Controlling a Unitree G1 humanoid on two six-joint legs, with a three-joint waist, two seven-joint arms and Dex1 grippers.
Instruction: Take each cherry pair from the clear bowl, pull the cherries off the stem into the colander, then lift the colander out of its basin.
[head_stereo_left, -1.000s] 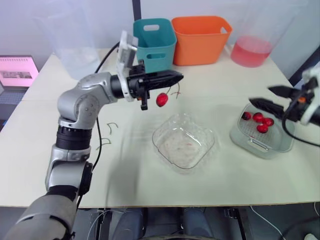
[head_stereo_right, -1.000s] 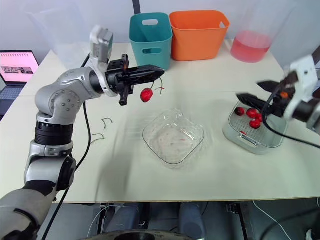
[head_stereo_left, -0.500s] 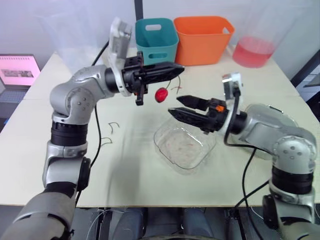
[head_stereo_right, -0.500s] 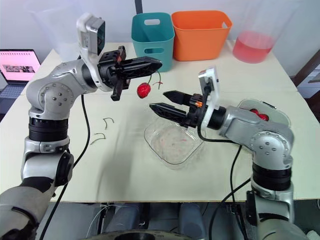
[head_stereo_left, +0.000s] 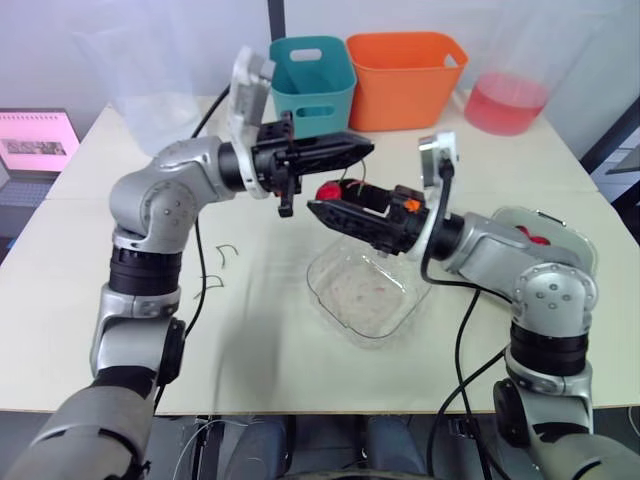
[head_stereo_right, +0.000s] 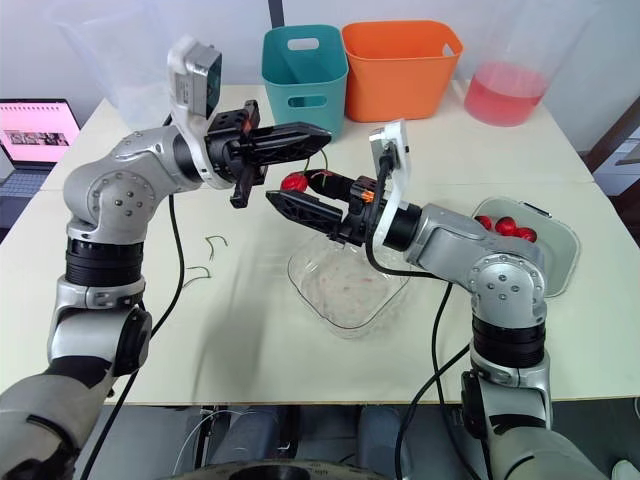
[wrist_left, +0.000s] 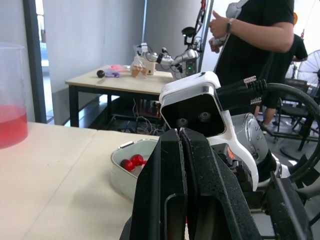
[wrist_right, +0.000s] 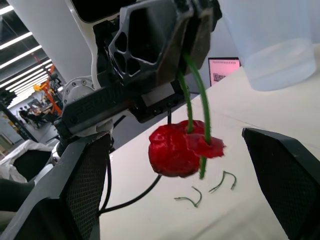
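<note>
The red cherries (head_stereo_left: 534, 236) lie low inside the colander's raised walls (head_stereo_left: 574, 232), so they will stay in the colander when I lift it by its near rim.
My left gripper (head_stereo_left: 362, 150) is shut on a green stem, and a red cherry (head_stereo_left: 327, 190) hangs from it above the left part of the clear bowl (head_stereo_left: 368, 292). My right gripper (head_stereo_left: 325, 197) is open with one finger on each side of that cherry (wrist_right: 175, 148), not touching it. The bowl looks empty. At the far right the grey-green colander in its basin (head_stereo_right: 553, 262) holds several red cherries (head_stereo_right: 500, 224). In the left wrist view my left fingers (wrist_left: 172, 170) are pressed together.
Two bare stems (head_stereo_left: 225, 250) lie on the table left of the bowl. A teal bin (head_stereo_left: 312, 75), an orange bin (head_stereo_left: 405, 75) and a container of pink liquid (head_stereo_left: 505, 100) line the back edge. A laptop (head_stereo_left: 35, 145) sits far left. A person (wrist_left: 255, 45) stands beyond.
My right arm swung left from over the colander to the cherry, and its open fingers now flank it. The left gripper has stayed about where it was, still holding the stem.
</note>
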